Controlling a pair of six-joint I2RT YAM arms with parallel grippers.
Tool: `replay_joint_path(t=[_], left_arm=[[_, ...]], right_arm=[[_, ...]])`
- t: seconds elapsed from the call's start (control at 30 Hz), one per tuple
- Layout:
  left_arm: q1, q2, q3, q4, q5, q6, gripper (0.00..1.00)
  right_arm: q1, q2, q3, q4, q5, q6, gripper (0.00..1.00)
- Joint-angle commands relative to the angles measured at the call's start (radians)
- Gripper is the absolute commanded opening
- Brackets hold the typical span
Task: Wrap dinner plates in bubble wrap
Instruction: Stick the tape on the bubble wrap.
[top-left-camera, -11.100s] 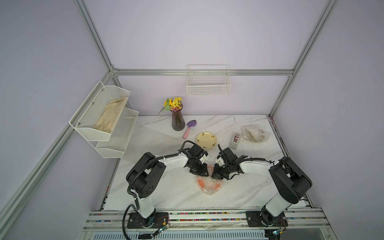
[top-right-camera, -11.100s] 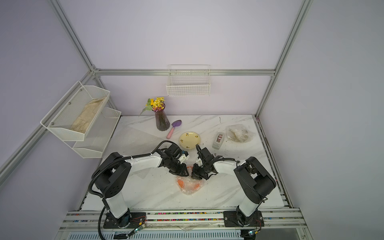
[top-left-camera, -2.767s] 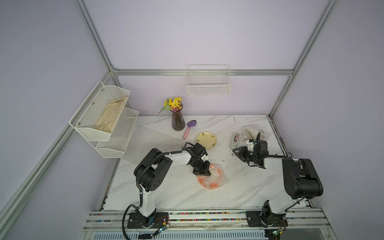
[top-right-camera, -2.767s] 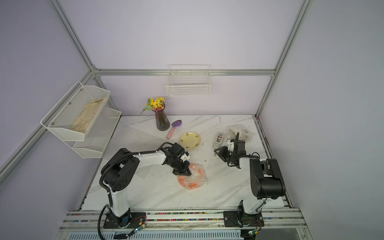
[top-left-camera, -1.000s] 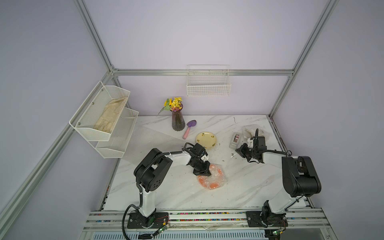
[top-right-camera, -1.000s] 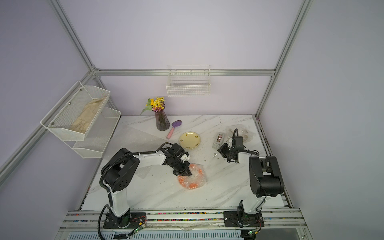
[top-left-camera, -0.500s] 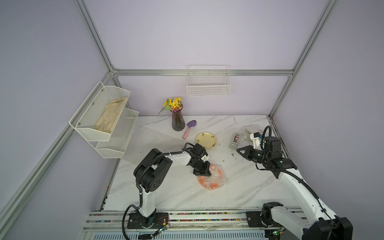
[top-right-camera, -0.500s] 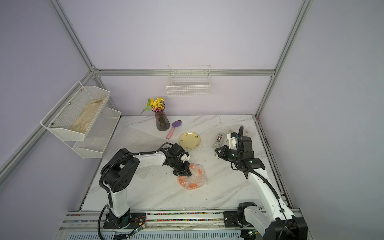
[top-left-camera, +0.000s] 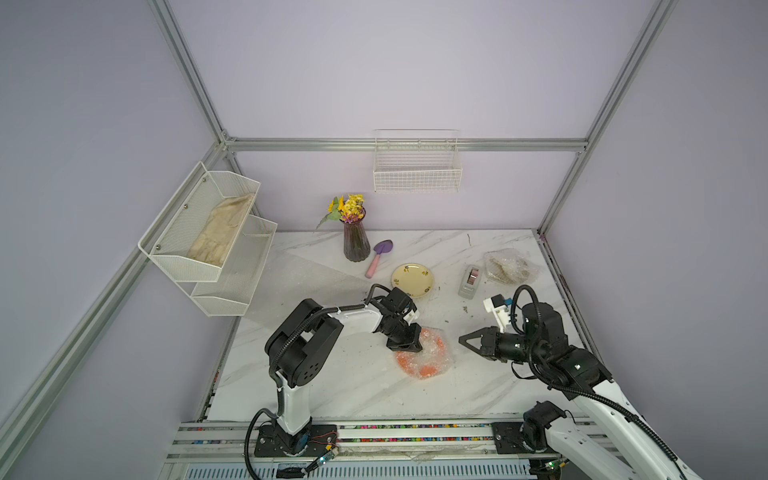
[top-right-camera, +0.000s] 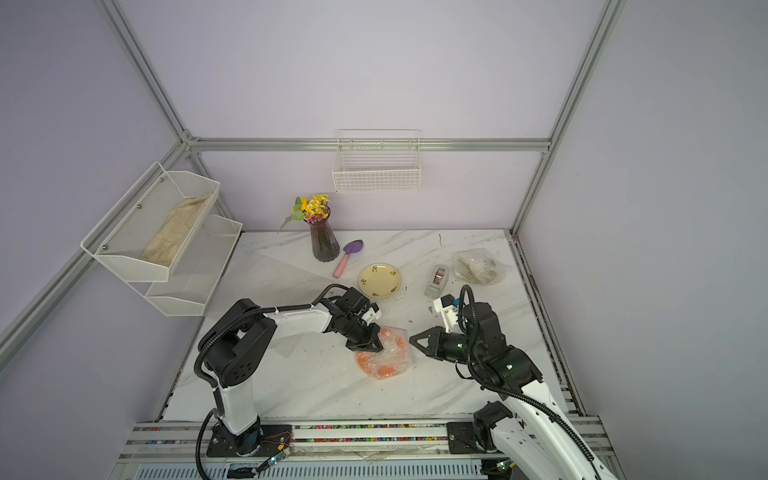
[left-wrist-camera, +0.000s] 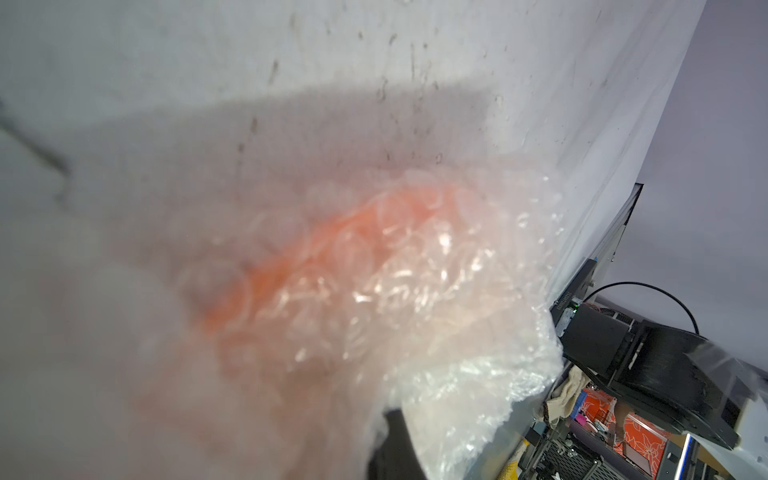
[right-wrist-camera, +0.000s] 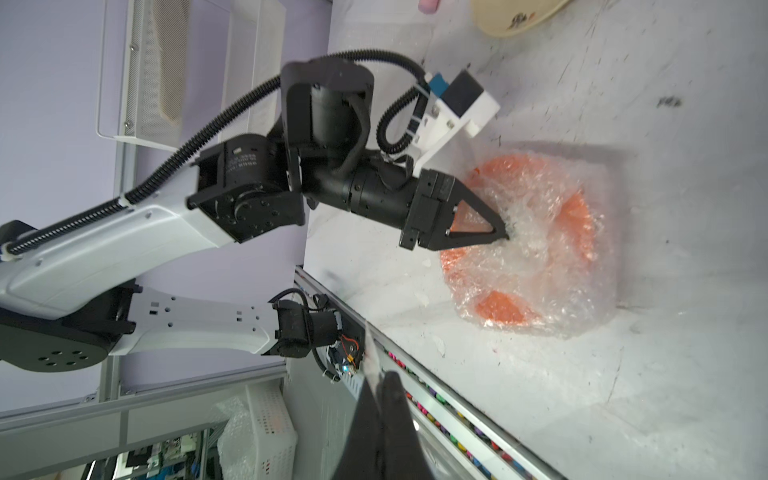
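Observation:
The gathered wrap (top-left-camera: 427, 349) is held down on the orange plate by my left gripper. My right gripper should keep moving the tape until it reaches the gathered wrap (top-left-camera: 432, 330) beside my left gripper, then let go.
The orange dinner plate (top-left-camera: 432, 368) (top-right-camera: 388, 369) lies mid-table under crumpled bubble wrap (top-left-camera: 430, 334) (right-wrist-camera: 540, 232). My left gripper (top-left-camera: 404, 344) (top-right-camera: 363, 345) (right-wrist-camera: 505, 237) is shut, its tips nipping the gathered wrap on top of the plate. In the left wrist view the wrap (left-wrist-camera: 415, 291) fills the lower middle of the picture and one dark finger (left-wrist-camera: 398, 432) shows. My right gripper (top-left-camera: 461, 340) (top-right-camera: 411, 340) (right-wrist-camera: 380, 374) hovers just right of the plate, shut on a short clear strip of tape (right-wrist-camera: 369, 353). A bare cream plate (top-left-camera: 413, 280) (top-right-camera: 379, 281) lies behind.
A grey tape dispenser (top-left-camera: 470, 281) and a bubble-wrapped bundle (top-left-camera: 508, 267) sit back right. A flat bubble wrap sheet (top-left-camera: 291, 282) covers the left of the table. A flower vase (top-left-camera: 356, 245) and a purple trowel (top-left-camera: 377, 257) stand at the back. Wire shelves (top-left-camera: 208, 232) hang left.
My right gripper has risen high from beside the tape dispenser and moved a little toward the wrapped orange plate. The left gripper has stayed on the wrap.

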Motion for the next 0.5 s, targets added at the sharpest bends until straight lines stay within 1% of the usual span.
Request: replay_joint_path(t=[0.0, 0.1, 0.17, 0.3, 0.37, 0.47], left_arm=[[-0.003, 0.026, -0.050, -0.017, -0.136, 0.027, 0.05], [-0.010, 0.023, -0.050, -0.012, -0.133, 0.026, 0.05], [-0.011, 0.020, -0.053, -0.007, -0.129, 0.025, 0.05], [-0.018, 0.011, -0.060, 0.005, -0.121, 0.021, 0.05], [-0.022, 0.008, -0.067, 0.015, -0.120, 0.014, 0.04], [-0.028, 0.003, -0.080, 0.035, -0.109, 0.004, 0.04]], right_arm=[[0.070, 0.032, -0.031, 0.082, -0.013, 0.098, 0.00], [0.157, 0.117, -0.048, 0.161, 0.020, 0.108, 0.00], [0.186, 0.179, -0.046, 0.210, 0.040, 0.110, 0.00], [0.198, 0.297, -0.042, 0.307, 0.074, 0.119, 0.00], [0.198, 0.350, -0.029, 0.320, 0.112, 0.097, 0.00], [0.198, 0.429, -0.020, 0.359, 0.135, 0.070, 0.00]])
